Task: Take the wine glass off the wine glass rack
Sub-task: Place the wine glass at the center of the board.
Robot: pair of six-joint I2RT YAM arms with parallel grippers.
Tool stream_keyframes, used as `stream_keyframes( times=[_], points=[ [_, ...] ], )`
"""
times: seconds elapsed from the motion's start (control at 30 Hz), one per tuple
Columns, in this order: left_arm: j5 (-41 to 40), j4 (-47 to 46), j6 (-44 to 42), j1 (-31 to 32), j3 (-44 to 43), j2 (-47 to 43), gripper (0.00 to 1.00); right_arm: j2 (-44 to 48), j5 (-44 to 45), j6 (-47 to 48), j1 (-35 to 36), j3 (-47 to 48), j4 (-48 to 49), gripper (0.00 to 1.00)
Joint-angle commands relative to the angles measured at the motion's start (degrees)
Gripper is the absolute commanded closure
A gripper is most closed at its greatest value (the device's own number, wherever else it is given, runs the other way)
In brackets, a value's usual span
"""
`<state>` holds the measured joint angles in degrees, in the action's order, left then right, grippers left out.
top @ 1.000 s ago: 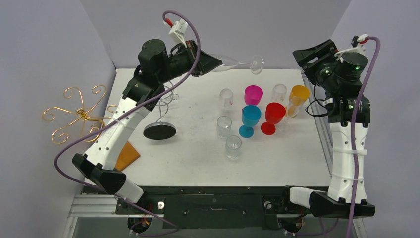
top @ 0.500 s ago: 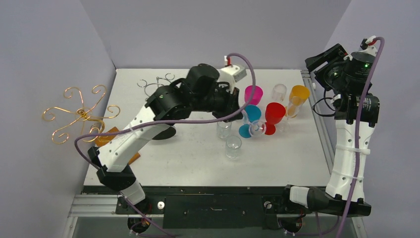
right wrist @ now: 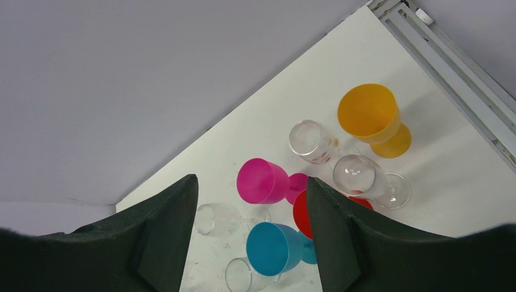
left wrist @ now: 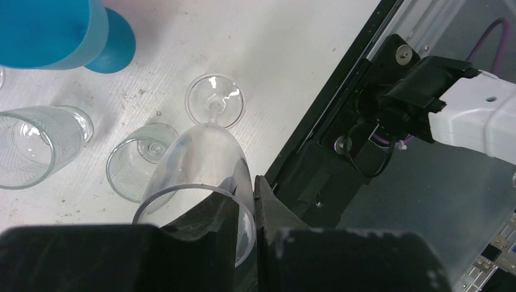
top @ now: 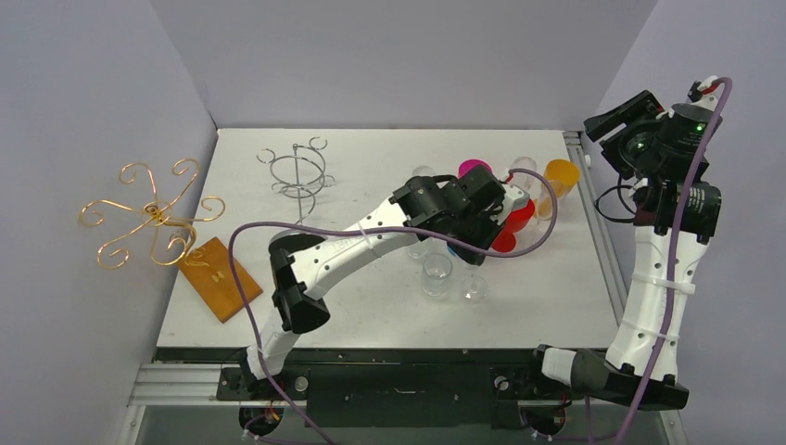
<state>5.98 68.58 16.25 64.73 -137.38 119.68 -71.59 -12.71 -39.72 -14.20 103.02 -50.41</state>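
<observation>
The wine glass's round foot (top: 475, 289) points down above free white table (top: 491, 310). I go on lowering my left gripper until the foot stands flat before letting go.
My left gripper (left wrist: 254, 201) is shut on the rim of a clear wine glass (left wrist: 204, 158), one finger inside the bowl and one outside. The glass hangs foot down, and its round foot (left wrist: 214, 100) is at or just above the white table near the front edge. From above, the left gripper (top: 482, 218) reaches over the cluster of cups, with the wine glass (top: 475, 286) below it. The silver wire wine glass rack (top: 298, 171) stands at the back left, empty. My right gripper (top: 640, 116) is raised at the far right. In its wrist view the right gripper (right wrist: 251, 182) is open and holds nothing.
Around the held glass stand a blue goblet (top: 457, 243), a red goblet (top: 514, 222), a pink goblet (top: 475, 169), an orange goblet (top: 561, 173) and a clear tumbler (top: 437, 273). A wooden block (top: 220, 278) lies front left. A gold wire stand (top: 153, 218) sits beyond the left edge.
The left arm has swung from the back of the table to the front right with the wine glass. The glass turned from lying sideways to foot down. The right gripper moved slightly to the right.
</observation>
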Motion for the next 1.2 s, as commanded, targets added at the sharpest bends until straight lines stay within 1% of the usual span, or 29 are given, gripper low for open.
stream_keyframes(
  times=[0.0, 0.4, 0.77, 0.87, 0.93, 0.97, 1.03, 1.13, 1.17],
  points=[
    [0.2, 0.4, -1.9, 0.4, -5.4, 2.3, 1.00, 2.9, -0.9, 1.1, -1.5, -0.8, -0.1, 0.39],
    [-0.9, -0.1, -1.9, 1.3, -9.2, 9.9, 1.00, 5.8, 0.2, 1.3, -2.3, -1.5, -1.3, 0.38],
    [-2.5, -0.6, -1.6, 1.3, -10.8, 12.4, 1.00, 7.8, 2.2, 2.0, -2.4, -0.3, -3.0, 0.38],
    [-1.8, -1.0, -1.7, 1.3, -11.0, 12.7, 0.92, 7.8, 2.1, 2.4, -2.4, 0.1, -3.7, 0.38],
    [-1.7, -1.1, -1.6, 1.3, -11.5, 12.9, 0.85, 8.0, 1.9, 2.5, -2.4, 0.2, -3.9, 0.38],
    [-1.7, -1.1, -1.6, 1.3, -11.9, 12.9, 0.79, 8.1, 1.8, 2.5, -2.4, 0.2, -4.0, 0.38],
    [-1.8, -1.3, -1.5, 1.3, -12.0, 12.8, 0.71, 8.3, 1.6, 2.4, -2.4, 0.2, -3.9, 0.38],
    [-1.7, -1.9, -1.4, 1.3, -12.0, 12.3, 0.64, 8.6, 1.3, 2.3, -2.4, 0.3, -3.8, 0.38],
    [-1.7, -2.2, -1.3, 1.3, -12.0, 12.2, 0.60, 8.6, 1.1, 2.3, -2.5, 0.4, -3.8, 0.38]
  ],
)
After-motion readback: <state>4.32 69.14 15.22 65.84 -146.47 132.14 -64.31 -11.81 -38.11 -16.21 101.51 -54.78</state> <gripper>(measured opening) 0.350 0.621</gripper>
